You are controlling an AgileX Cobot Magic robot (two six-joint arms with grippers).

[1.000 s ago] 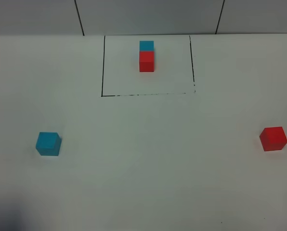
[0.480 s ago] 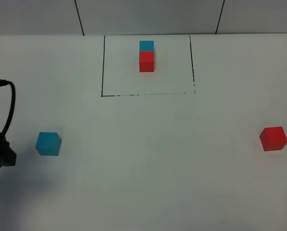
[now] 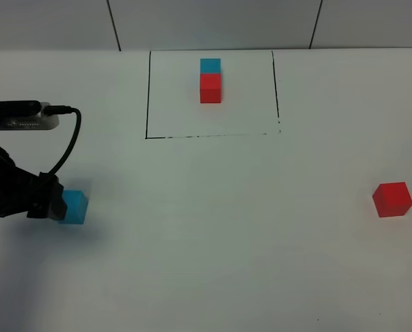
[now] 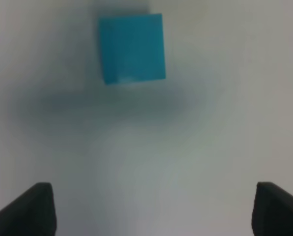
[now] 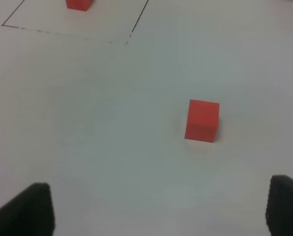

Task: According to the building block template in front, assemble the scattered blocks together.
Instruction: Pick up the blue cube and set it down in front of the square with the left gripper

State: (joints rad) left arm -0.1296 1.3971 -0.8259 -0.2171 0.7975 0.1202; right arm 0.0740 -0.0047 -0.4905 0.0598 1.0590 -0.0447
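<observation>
My left gripper's open fingers are square to the loose cyan-blue cube (image 4: 132, 48), which lies free. I go on moving toward it until the two fingers have its sides (image 3: 74, 207) between them.
The loose cyan-blue cube (image 3: 77, 207) lies on the white table at the left. My left gripper (image 3: 52, 203) is right at its left side and partly covers it. In the left wrist view the cube (image 4: 131, 48) lies ahead of the open, empty gripper (image 4: 156, 211), apart from the fingertips (image 4: 38, 209). The loose red cube (image 3: 392, 199) lies at the far right. It also shows in the right wrist view (image 5: 202, 120), well ahead of my open, empty right gripper (image 5: 156, 209). The template (image 3: 210, 77), a blue cube behind a red one, stands inside a black outline (image 3: 147, 97).
The white table (image 3: 227, 228) meets a grey back wall (image 3: 213, 21) just behind the template. The left arm's body and cable (image 3: 71, 138) hang over the table's left edge. The right arm is out of the exterior view.
My left arm has come in from the left edge and moved right up to the cyan-blue cube. Neither loose cube nor the template has moved.
</observation>
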